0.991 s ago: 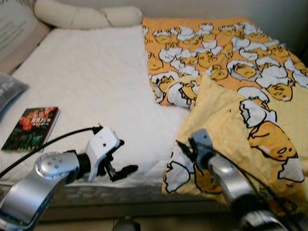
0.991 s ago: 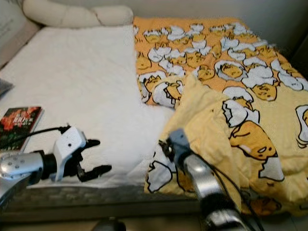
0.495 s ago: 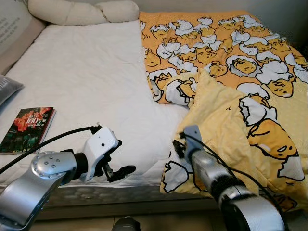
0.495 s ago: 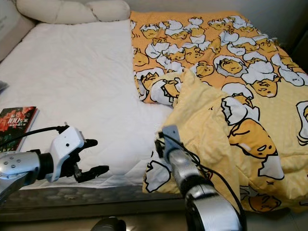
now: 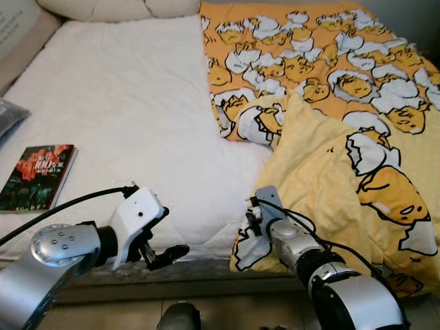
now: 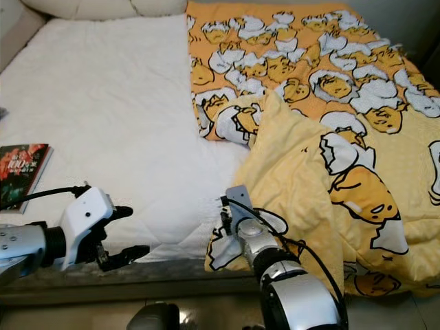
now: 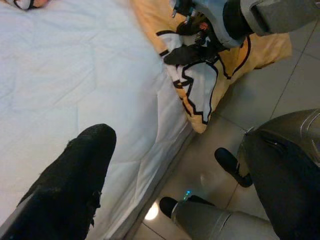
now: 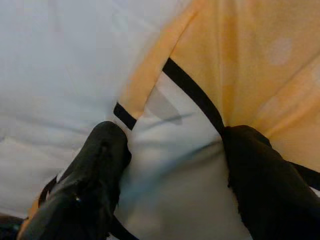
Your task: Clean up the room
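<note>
The blanket [image 5: 313, 161] will unfold and show hidden egg characters when the robot pulls the blanket's corner, because the egg print stops at the slanting fold [image 5: 317, 113].
An orange and yellow blanket [image 5: 330, 89] printed with egg characters covers the right half of the bed, its near part folded back in a heap. My right gripper [image 5: 253, 227] is at the blanket's front corner by the mattress edge. In the right wrist view its fingers [image 8: 100, 170] stand open, one on each side of the white and yellow cloth [image 8: 180, 150]. My left gripper [image 5: 172, 232] hovers open over the front edge of the white mattress [image 5: 124, 103], holding nothing.
A book with a dark red cover [image 5: 38, 175] lies on the mattress at the left. Cream pillows [image 5: 103, 8] line the head end, and a grey cushion [image 5: 10, 113] sits at the far left. Tiled floor [image 7: 260, 100] lies below the bed's front edge.
The camera has tilted down and come closer. My right gripper has lowered to the blanket's front corner, and my left gripper has sunk a little toward the mattress edge.
</note>
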`<state>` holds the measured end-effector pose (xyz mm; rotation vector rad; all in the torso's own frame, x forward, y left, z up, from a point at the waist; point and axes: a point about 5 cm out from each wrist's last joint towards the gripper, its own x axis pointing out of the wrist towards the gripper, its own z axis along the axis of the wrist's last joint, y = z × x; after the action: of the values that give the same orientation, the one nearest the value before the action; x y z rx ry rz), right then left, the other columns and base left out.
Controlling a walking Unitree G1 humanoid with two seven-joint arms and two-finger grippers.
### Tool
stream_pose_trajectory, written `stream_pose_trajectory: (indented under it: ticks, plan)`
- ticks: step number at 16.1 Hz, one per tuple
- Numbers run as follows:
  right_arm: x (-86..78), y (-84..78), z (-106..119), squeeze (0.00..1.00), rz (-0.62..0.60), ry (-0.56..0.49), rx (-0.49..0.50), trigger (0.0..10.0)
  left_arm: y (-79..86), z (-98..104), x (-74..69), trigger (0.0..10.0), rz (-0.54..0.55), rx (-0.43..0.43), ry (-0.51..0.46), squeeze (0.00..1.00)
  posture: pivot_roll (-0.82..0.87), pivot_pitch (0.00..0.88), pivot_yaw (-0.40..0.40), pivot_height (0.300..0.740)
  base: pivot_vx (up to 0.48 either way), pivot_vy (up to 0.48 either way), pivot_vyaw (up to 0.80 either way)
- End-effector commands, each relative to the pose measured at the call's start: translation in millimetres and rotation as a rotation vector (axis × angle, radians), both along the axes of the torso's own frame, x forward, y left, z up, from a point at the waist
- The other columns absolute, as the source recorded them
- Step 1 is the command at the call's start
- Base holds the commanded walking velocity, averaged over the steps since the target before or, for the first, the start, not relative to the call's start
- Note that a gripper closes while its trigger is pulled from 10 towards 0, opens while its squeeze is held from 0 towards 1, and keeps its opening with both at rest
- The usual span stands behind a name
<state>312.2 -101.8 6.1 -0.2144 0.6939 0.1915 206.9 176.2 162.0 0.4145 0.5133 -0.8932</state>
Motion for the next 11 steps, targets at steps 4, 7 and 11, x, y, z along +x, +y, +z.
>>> stream_pose_trajectory:
  ticks: [4,7,11]
  plan:
    - [-9.9,-9.0,-11.5,0.0,-0.046,0.073,-0.002,0.0,-2.8,0.4,-6.8,10.0,0.004,-0.005,0.014,0.0,0.37,0.21,0.005,0.74,0.0,0.0,0.0]
    - [-8.9,-9.2,-10.5,0.0,-0.069,0.066,0.035,0.0,-4.4,0.3,-6.4,10.0,0.012,-0.011,0.018,0.0,0.37,0.204,0.003,0.74,0.0,0.0,0.0]
    - [-5.5,-11.2,-7.2,0.0,-0.078,0.051,0.055,0.0,-6.2,-2.4,-6.5,10.0,0.015,-0.018,0.024,0.0,0.35,0.199,0.001,0.74,0.0,0.0,0.0]
